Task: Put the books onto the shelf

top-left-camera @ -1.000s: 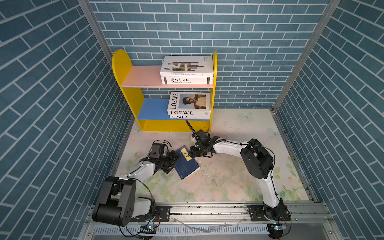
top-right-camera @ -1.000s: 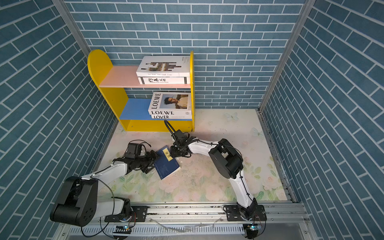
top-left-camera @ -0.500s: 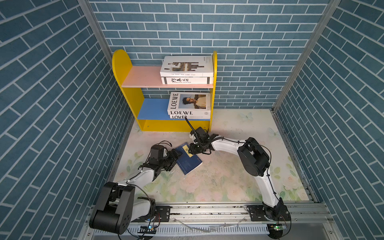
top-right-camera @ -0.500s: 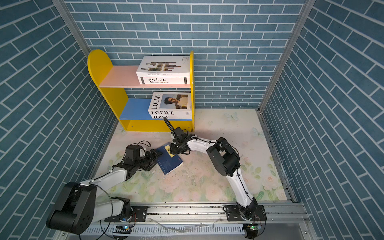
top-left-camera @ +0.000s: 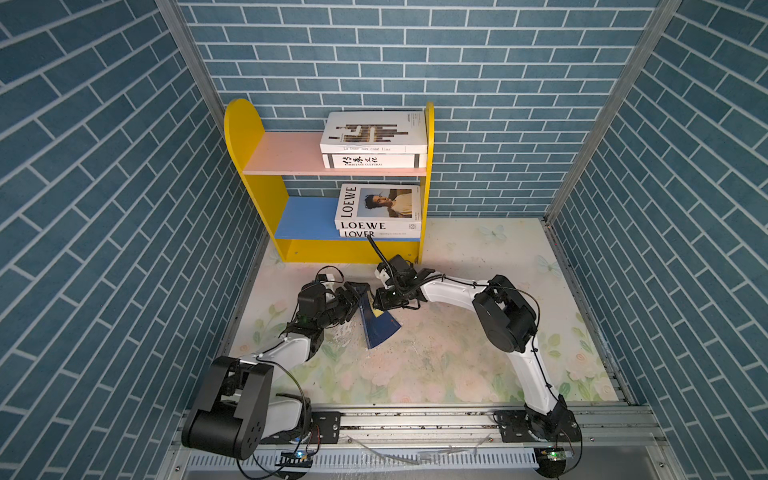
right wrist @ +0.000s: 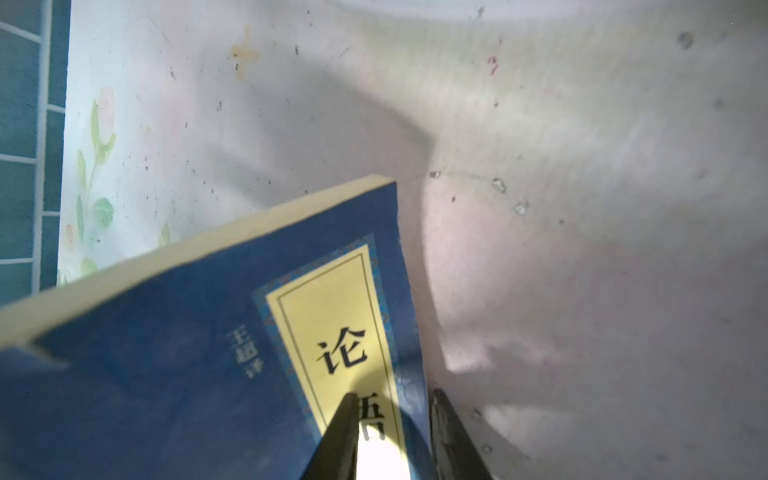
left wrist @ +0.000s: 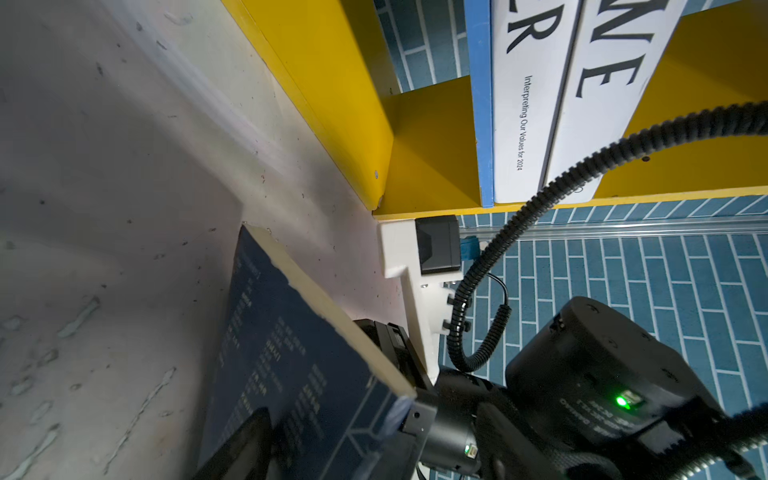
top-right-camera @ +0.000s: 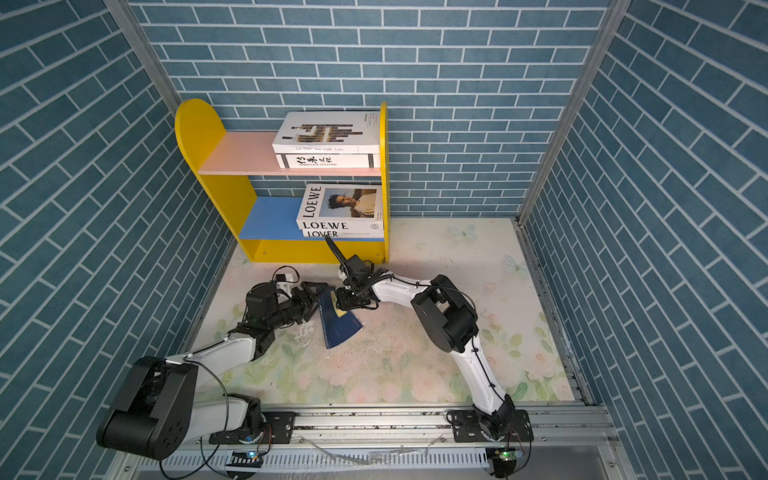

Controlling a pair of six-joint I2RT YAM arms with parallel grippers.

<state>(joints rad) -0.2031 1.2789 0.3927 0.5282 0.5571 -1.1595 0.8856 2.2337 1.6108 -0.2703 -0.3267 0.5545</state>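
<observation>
The shelf is closer to my left gripper's arm, and my right gripper is holding the navy book's label end [top-left-camera: 377, 310], so my left gripper should grab the stitched corner [left wrist: 365, 429].
The thin navy book [top-left-camera: 380, 326] [top-right-camera: 338, 328] with a yellow label [right wrist: 332, 324] stands tilted on the floral mat, its lower corner down. My right gripper [top-left-camera: 376, 300] [top-right-camera: 338, 300] [right wrist: 395, 436] is shut on its upper edge by the label. My left gripper [top-left-camera: 358, 296] [top-right-camera: 318, 297] is open at the book's left side, with one finger [left wrist: 245, 444] lying against the back cover [left wrist: 291, 353]. On the shelf [top-left-camera: 282, 156] [top-right-camera: 232, 153], the brown-bar book [top-left-camera: 374, 131] lies on the Heritage one [top-left-camera: 374, 160] on the pink board. LOEWE [top-left-camera: 380, 203] lies on LOVER [top-left-camera: 378, 234] on the blue board.
The shelf's yellow base [top-left-camera: 332, 251] stands just behind both grippers. Blue brick walls close in on three sides. The left halves of the pink board and blue board [top-left-camera: 303, 216] are bare. A metal rail [top-left-camera: 415, 419] runs along the front.
The right gripper has tipped the navy book up from nearly flat to steeply tilted. The left gripper has moved in to the book's left side, and its jaws have narrowed a little.
</observation>
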